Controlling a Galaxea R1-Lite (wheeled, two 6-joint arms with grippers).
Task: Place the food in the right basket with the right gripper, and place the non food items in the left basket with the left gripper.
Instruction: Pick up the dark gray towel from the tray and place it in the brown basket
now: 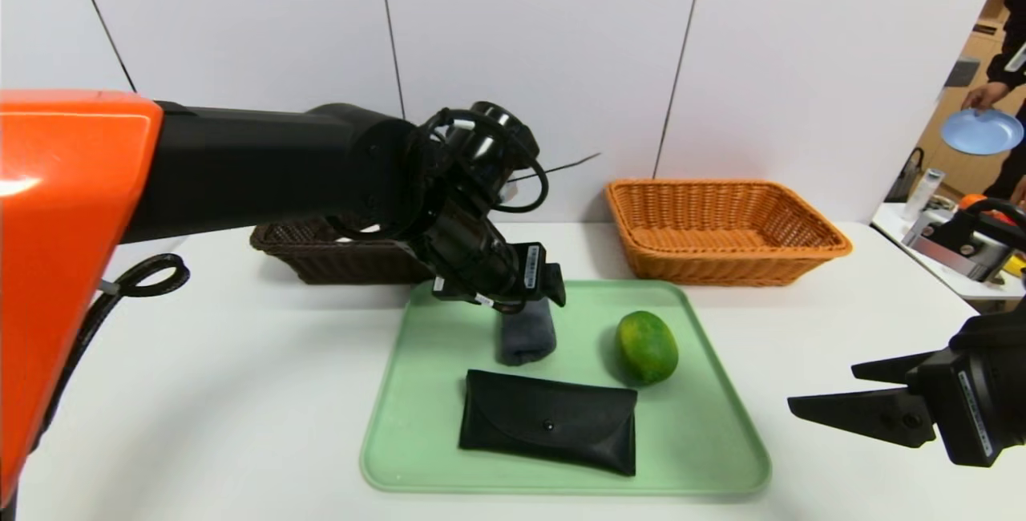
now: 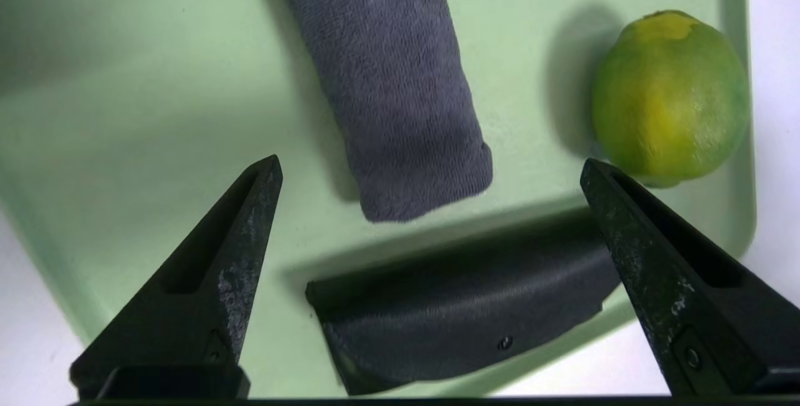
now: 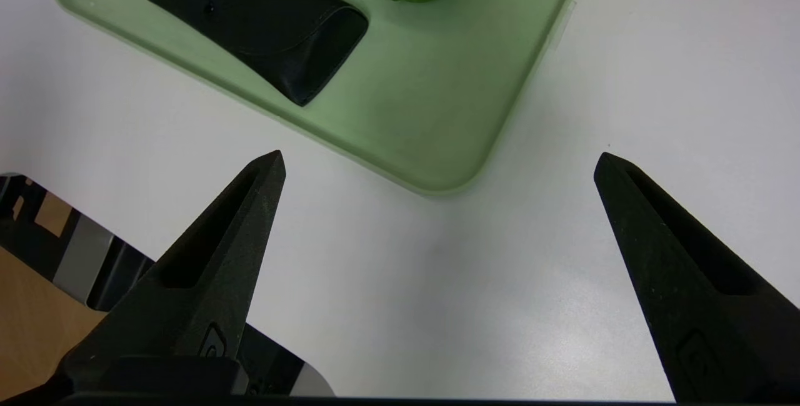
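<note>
My gripper will lift the rolled dark grey towel [image 1: 528,332], and the towel should stay together in one bundle, because its folded end [image 2: 427,197] is neatly rounded and its sides are smooth.
On the pale green tray [image 1: 705,441] lie the non food items I can see: a rolled dark grey towel [image 1: 527,333] at the back and a flat black pouch [image 1: 549,421] at the front. The food, a green citrus fruit [image 1: 646,347], sits to their right. My left gripper [image 1: 533,300] hangs open above the towel's near end; the left wrist view shows the towel [image 2: 400,81], the pouch [image 2: 462,312] and the fruit [image 2: 672,97] below its spread fingers [image 2: 430,161]. My right gripper [image 1: 822,385] stands open and empty over bare table, right of the tray [image 3: 425,112].
The dark brown left basket [image 1: 321,256] stands at the back behind my left arm. The orange-tan right basket [image 1: 725,228] is at the back right. A person holding a blue plate [image 1: 982,131] stands beyond a side table [image 1: 962,244]. The table's front edge runs near my right gripper.
</note>
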